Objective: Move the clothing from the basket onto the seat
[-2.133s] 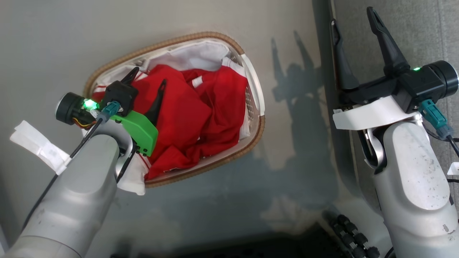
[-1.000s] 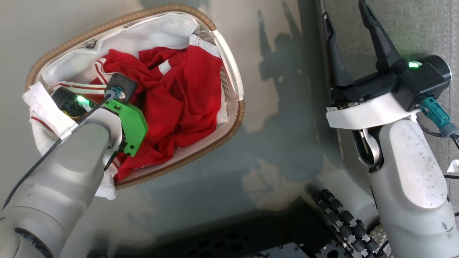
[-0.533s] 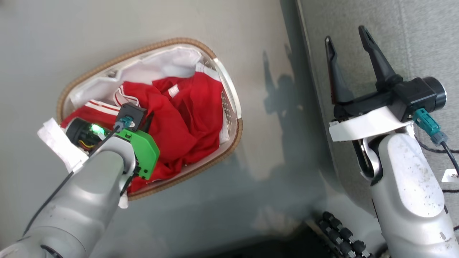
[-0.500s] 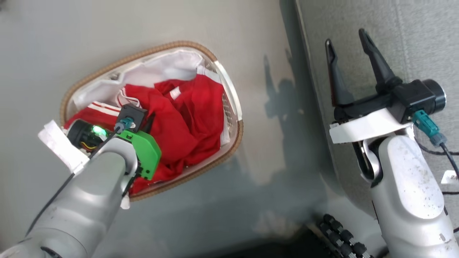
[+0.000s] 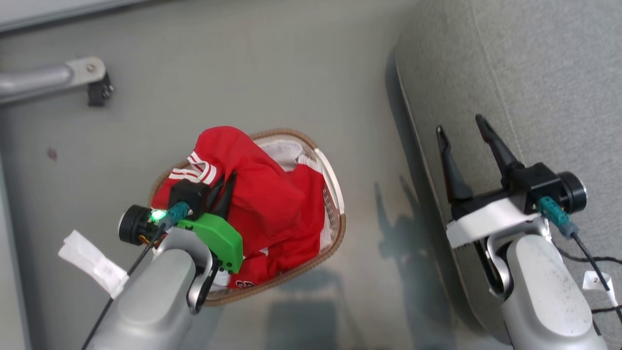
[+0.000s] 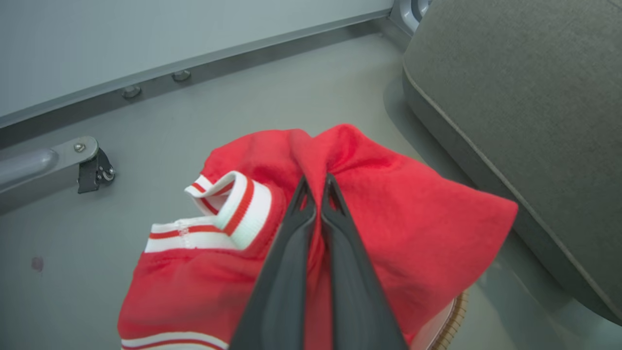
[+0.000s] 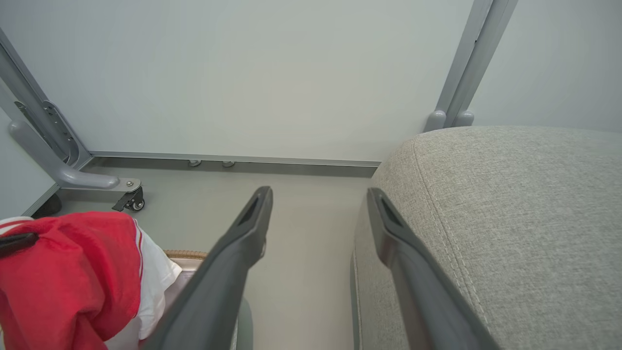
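Observation:
The white cloth (image 7: 156, 274) will come along when I carry the red clothing to the seat, because it hangs from under the red clothing's striped edge (image 7: 139, 262).
My left gripper (image 6: 316, 182) is shut on a bunched fold of the red clothing (image 6: 388, 209), whose white-and-red striped trim (image 6: 228, 214) hangs to the left. In the head view this garment (image 5: 252, 189) is held up above the white basket with its brown rim (image 5: 335, 233), and more red fabric (image 5: 291, 243) lies inside. The left gripper (image 5: 227, 179) points down into the cloth. My right gripper (image 5: 459, 124) stands open and holds nothing, over the edge of the grey seat (image 5: 534, 73). The right wrist view shows its fingers (image 7: 252, 218) apart beside the seat (image 7: 510, 204).
A grey metal frame leg with a small caster (image 5: 92, 82) stands on the floor at the far left, also in the left wrist view as the caster (image 6: 95, 167). A pale wall panel (image 7: 267, 73) closes the back. Grey floor (image 5: 291, 73) lies between basket and seat.
The left gripper has lifted a red garment up out of the basket. The head camera has shifted and pulled back. The right gripper stays open by the seat.

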Tool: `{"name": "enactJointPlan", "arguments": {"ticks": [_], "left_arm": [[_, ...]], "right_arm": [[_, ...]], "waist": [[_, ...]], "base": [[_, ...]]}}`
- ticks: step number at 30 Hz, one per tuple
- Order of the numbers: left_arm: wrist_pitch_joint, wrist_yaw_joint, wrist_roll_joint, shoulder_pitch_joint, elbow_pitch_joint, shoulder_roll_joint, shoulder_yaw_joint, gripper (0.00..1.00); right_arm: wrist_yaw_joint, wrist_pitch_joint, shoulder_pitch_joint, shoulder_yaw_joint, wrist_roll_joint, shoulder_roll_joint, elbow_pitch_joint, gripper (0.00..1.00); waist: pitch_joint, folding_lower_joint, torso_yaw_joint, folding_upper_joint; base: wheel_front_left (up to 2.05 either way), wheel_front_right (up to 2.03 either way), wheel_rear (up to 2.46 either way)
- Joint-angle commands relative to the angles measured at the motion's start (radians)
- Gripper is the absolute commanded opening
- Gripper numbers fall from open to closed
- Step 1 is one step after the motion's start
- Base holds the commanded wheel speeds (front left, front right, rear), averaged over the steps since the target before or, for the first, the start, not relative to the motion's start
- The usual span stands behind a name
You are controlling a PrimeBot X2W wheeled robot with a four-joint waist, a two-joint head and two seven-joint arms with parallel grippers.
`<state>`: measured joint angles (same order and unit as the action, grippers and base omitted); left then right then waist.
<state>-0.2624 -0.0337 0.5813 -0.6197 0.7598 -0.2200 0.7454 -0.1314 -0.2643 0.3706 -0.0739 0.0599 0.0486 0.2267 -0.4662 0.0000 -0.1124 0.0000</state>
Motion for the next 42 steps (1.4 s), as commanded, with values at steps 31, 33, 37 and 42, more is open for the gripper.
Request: {"name": "enactJointPlan", "arguments": {"ticks": [31, 33, 37, 42], "left_arm": [[-0.003, -0.088, -0.269, 0.276, -0.384, 0.155, -0.393, 0.00], [-0.003, -0.090, -0.271, 0.274, -0.395, 0.159, -0.387, 0.00], [-0.003, -0.095, -0.267, 0.261, -0.414, 0.164, -0.371, 0.00], [-0.003, -0.097, -0.272, 0.237, -0.424, 0.167, -0.343, 0.00]], "right_arm": [[0.001, 0.000, -0.256, -0.194, -0.002, 0.004, 0.190, 1.00], [0.001, 0.000, -0.237, -0.256, 0.001, 0.012, 0.216, 1.00], [0.001, 0.000, -0.166, -0.374, 0.026, 0.040, 0.252, 1.00], [0.001, 0.000, -0.049, -0.465, 0.061, 0.052, 0.296, 1.00]], "waist": [[0.430, 0.0000, 0.098, 0.0000], [0.428, 0.0000, 0.110, 0.0000], [0.418, 0.0000, 0.136, 0.0000], [0.397, 0.0000, 0.171, 0.0000]], "base": [[0.00, 0.00, 0.00], [0.00, 0.00, 0.00], [0.00, 0.00, 0.00], [0.00, 0.00, 0.00]]}}
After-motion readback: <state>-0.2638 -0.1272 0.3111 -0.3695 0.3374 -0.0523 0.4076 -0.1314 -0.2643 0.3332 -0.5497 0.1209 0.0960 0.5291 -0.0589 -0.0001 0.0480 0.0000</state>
